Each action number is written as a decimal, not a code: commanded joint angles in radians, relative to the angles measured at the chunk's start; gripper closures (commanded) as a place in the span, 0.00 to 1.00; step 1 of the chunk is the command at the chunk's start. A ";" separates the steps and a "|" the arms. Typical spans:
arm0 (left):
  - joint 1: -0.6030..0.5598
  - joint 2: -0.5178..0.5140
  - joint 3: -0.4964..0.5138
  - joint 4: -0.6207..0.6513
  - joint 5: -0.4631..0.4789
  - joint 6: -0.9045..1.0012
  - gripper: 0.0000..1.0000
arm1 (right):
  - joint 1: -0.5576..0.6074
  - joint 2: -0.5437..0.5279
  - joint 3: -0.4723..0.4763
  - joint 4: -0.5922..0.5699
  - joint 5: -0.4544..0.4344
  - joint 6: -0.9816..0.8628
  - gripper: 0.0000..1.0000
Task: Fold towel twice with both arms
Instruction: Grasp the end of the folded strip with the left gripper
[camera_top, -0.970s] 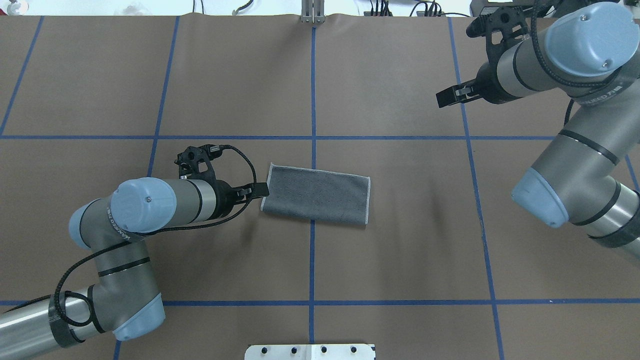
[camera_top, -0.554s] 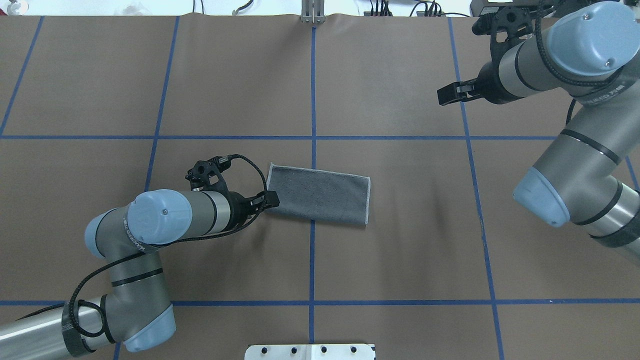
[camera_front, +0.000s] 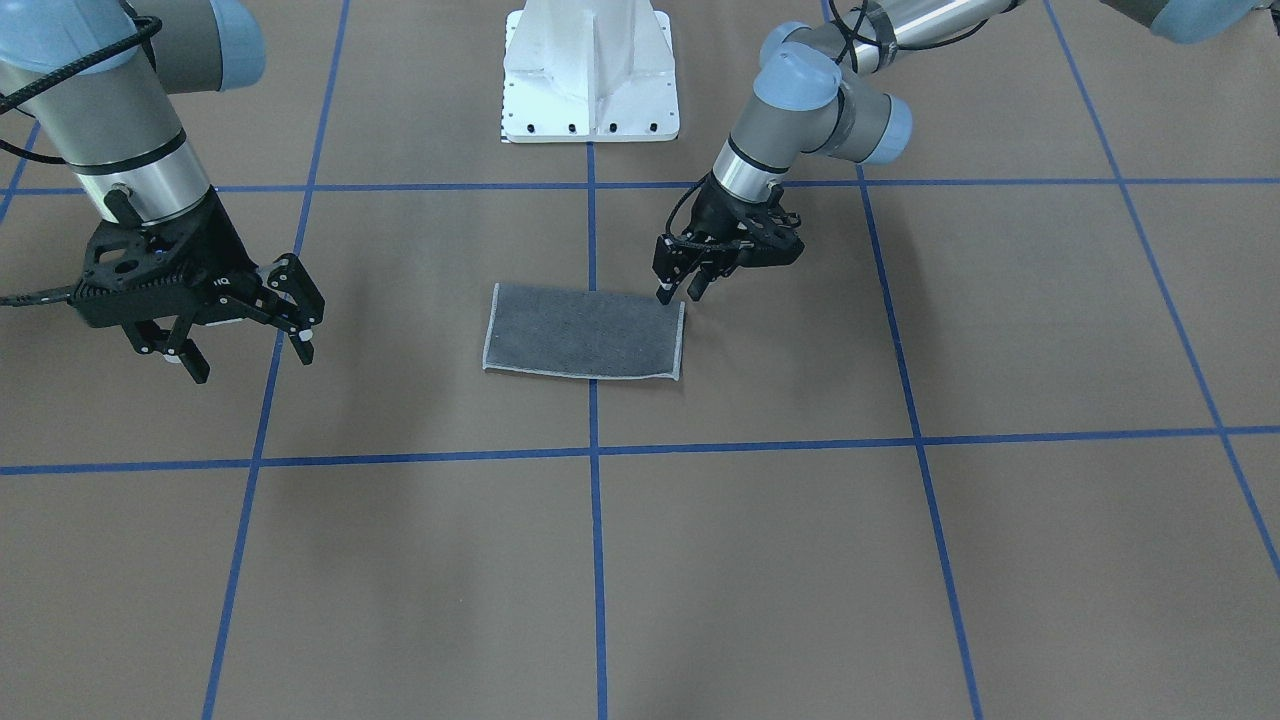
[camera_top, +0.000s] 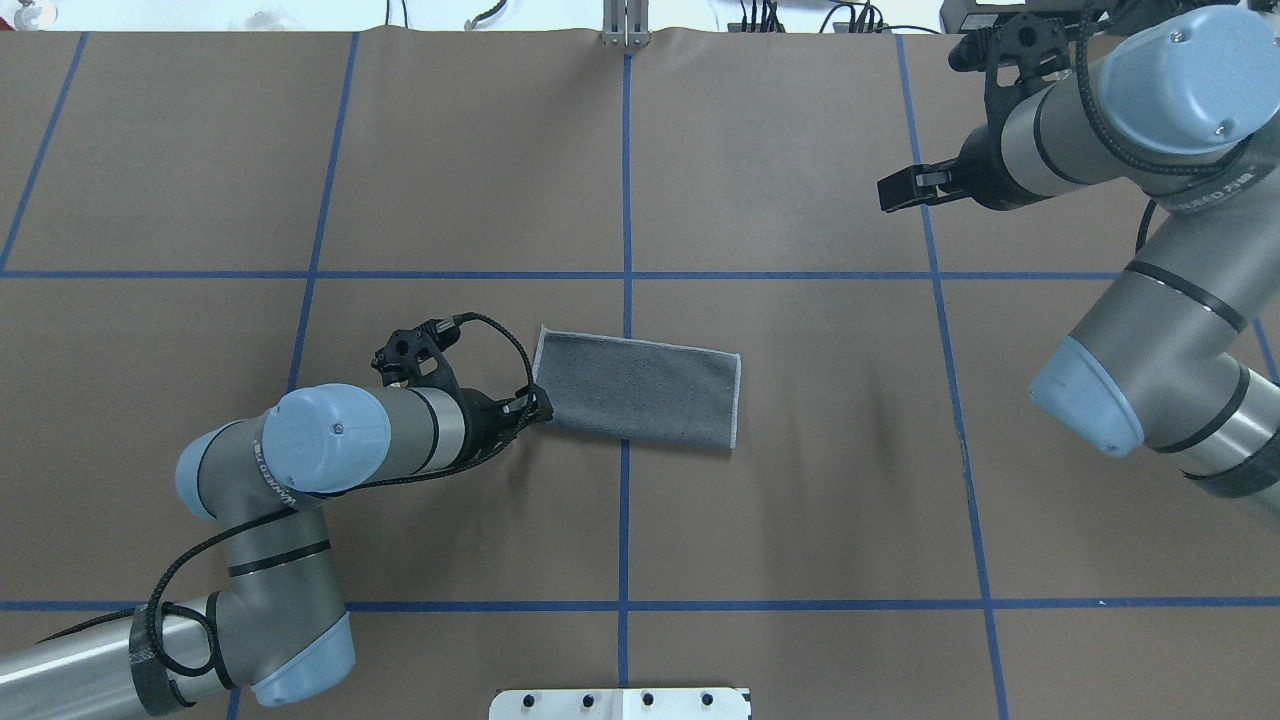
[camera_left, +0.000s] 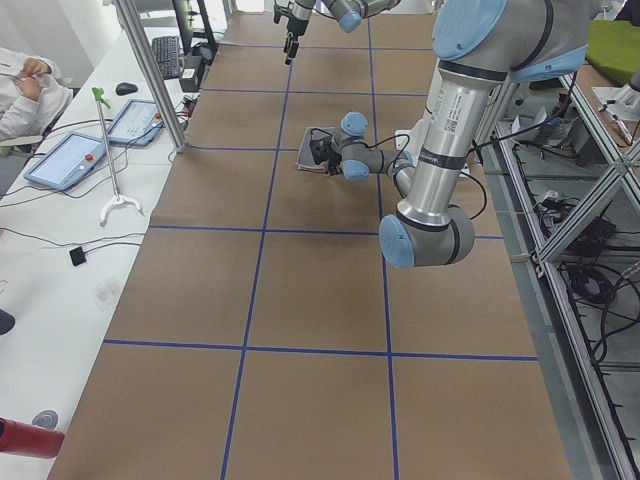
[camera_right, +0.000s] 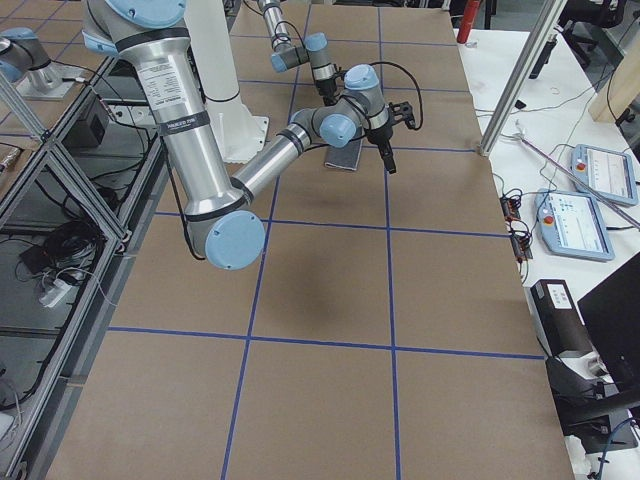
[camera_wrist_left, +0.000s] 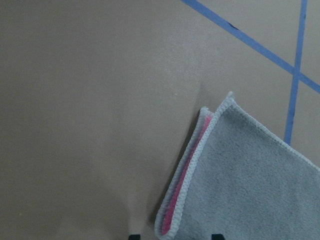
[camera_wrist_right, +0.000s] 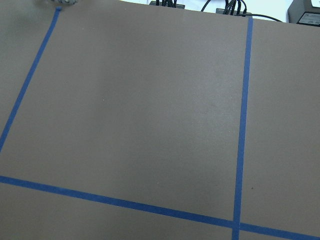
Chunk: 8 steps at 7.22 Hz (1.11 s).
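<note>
I expect both layers of the towel (camera_front: 585, 331) to fold over together when I bring the towel's short edge across, since pink shows (camera_wrist_left: 186, 174) between the light borders along it.
The towel (camera_top: 640, 390) lies flat at the table's middle as a once-folded rectangle, dark grey face up, light border showing. In the left wrist view its corner (camera_wrist_left: 250, 185) shows a pink layer between the grey ones. My left gripper (camera_top: 540, 405) is down at the towel's near-left corner, closing, its fingertips either side of the edge (camera_front: 679, 293). My right gripper (camera_top: 890, 190) hangs open and empty over bare table, far from the towel (camera_front: 250, 358). The right wrist view shows brown mat and blue tape, with black cables and a grey box at the top edge.
The white pedestal base (camera_front: 590, 70) stands at the robot's side of the table. Blue tape lines (camera_top: 626, 200) grid the brown mat. In the exterior left view a side bench (camera_left: 70, 160) holds tablets, and a person's hand (camera_left: 25, 75) rests there.
My left arm has come down and its gripper has slid along the towel's left edge to the near corner. My right gripper has barely moved. The towel has not moved.
</note>
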<state>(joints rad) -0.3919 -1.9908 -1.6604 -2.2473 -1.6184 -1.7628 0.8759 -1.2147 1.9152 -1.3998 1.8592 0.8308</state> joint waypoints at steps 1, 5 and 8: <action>-0.001 0.000 0.007 0.000 0.000 -0.011 0.44 | -0.002 0.000 0.001 0.001 0.000 0.008 0.01; -0.002 -0.006 0.011 0.000 0.023 -0.014 0.49 | 0.000 0.000 0.001 0.001 0.000 0.008 0.01; -0.004 -0.006 0.013 0.000 0.029 -0.052 0.50 | -0.002 0.001 0.001 0.001 0.000 0.008 0.01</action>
<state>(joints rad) -0.3967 -1.9969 -1.6486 -2.2473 -1.5903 -1.7865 0.8746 -1.2143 1.9159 -1.3990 1.8592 0.8391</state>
